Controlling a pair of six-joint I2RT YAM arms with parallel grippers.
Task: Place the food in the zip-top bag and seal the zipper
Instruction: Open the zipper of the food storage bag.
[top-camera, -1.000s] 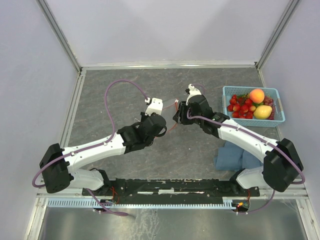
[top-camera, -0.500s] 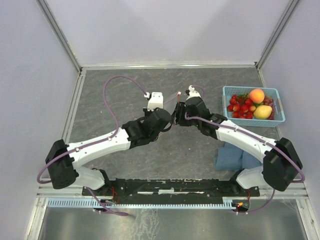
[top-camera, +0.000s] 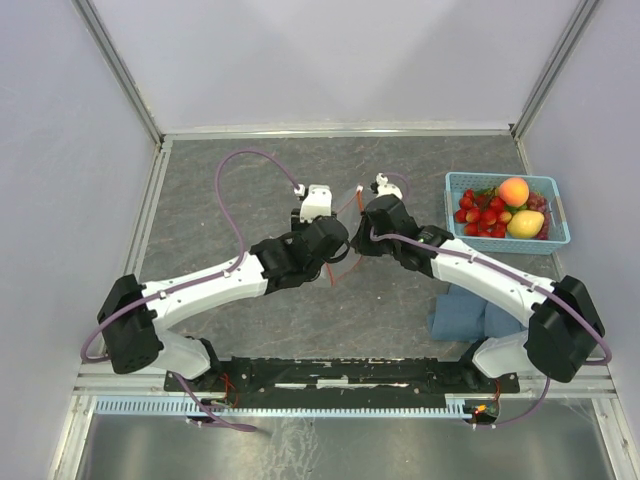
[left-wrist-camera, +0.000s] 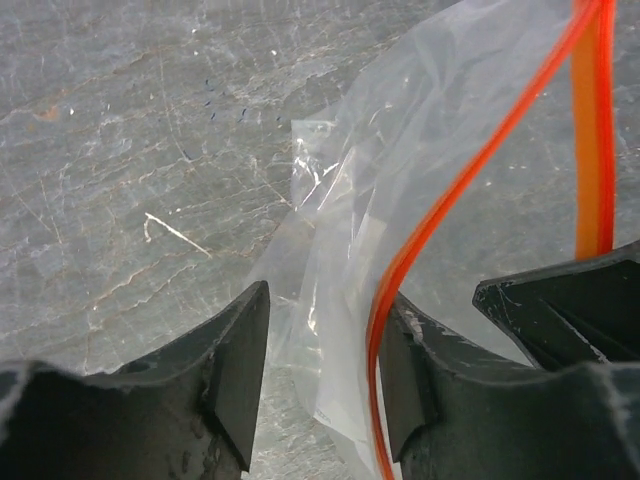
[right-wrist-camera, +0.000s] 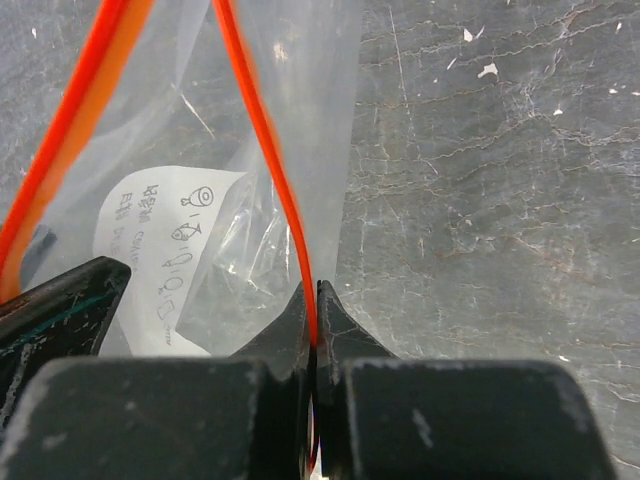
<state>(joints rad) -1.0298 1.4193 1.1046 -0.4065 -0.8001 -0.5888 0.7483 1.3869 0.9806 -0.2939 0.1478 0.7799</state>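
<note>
I should close my left gripper, which is open around the bag's edge, on the bag's zipper edge (left-wrist-camera: 385, 290) before my right gripper lets go of the bag and picks up the peach (top-camera: 513, 191).
The clear zip-top bag (left-wrist-camera: 400, 160) hangs above the table between my two grippers. My right gripper (right-wrist-camera: 312, 312) is shut on one lip of its red-orange zipper (right-wrist-camera: 268, 165), beside the white label (right-wrist-camera: 150, 235). My left gripper (left-wrist-camera: 325, 372) is open around the bag's edge. The other zipper lip (left-wrist-camera: 440, 200) runs close along its right finger (left-wrist-camera: 415, 385) and is not pinched. The food sits at the right in a light-blue basket (top-camera: 455, 185): a peach (top-camera: 513, 190), a mango (top-camera: 525, 223), strawberries (top-camera: 482, 215) and grapes (top-camera: 538, 203).
Folded blue cloth (top-camera: 468, 315) lies under the right arm's forearm near the front right. Metal frame posts (top-camera: 120, 70) and white walls close in the grey stone tabletop (top-camera: 230, 190). The two wrists nearly touch at mid-table.
My left gripper moved right to the bag and went from shut to open. My right gripper closed onto the zipper lip. The bag now hangs between both wrists.
</note>
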